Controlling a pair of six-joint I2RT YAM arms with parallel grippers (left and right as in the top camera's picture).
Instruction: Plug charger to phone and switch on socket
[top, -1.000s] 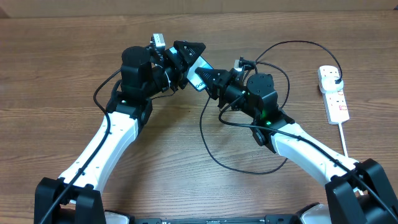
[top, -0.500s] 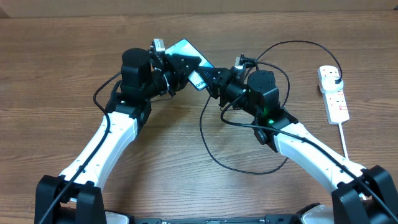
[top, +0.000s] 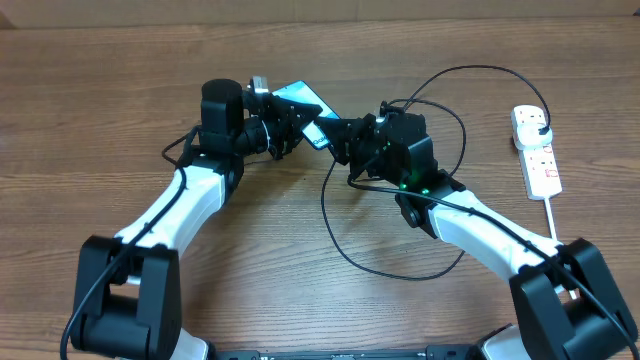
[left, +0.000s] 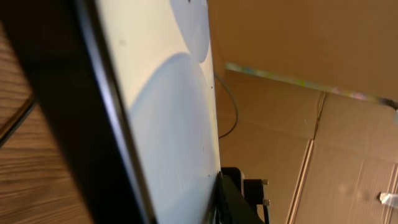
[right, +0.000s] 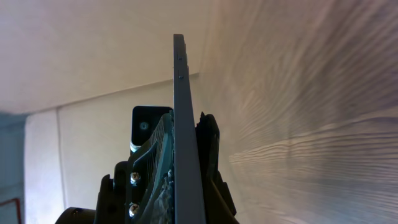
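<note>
My right gripper is closed on the phone (top: 308, 100), and my left gripper is still closing on it. Next, my right gripper should open and move away, so that the phone stays with my left gripper, before it takes the charger cable (top: 324, 190).
The phone (top: 298, 95) is lifted off the table at the back middle, its light blue screen partly showing between both grippers. My left gripper (top: 288, 120) is still closing on its left part; in the left wrist view the pale screen (left: 168, 112) crosses the middle of the frame with a black finger (left: 236, 202) against it. My right gripper (top: 336, 132) is shut on its right end. In the right wrist view the phone (right: 180, 68) stands edge-on between the jaws. The charger cable (top: 330, 215) loops over the table; its connector tip is hidden. The white socket (top: 542, 165) lies far right with a black plug (top: 541, 128) in it.
The socket's thick white cord (top: 553, 222) runs toward the front right. The charger's black loop passes under and around the right arm (top: 470, 225). Cardboard walls (left: 311, 93) stand behind the wooden table (top: 90, 120).
My left gripper's jaws have gone from wide open to closing on the phone. The phone has turned so more of its screen shows from above. The right gripper keeps its hold.
</note>
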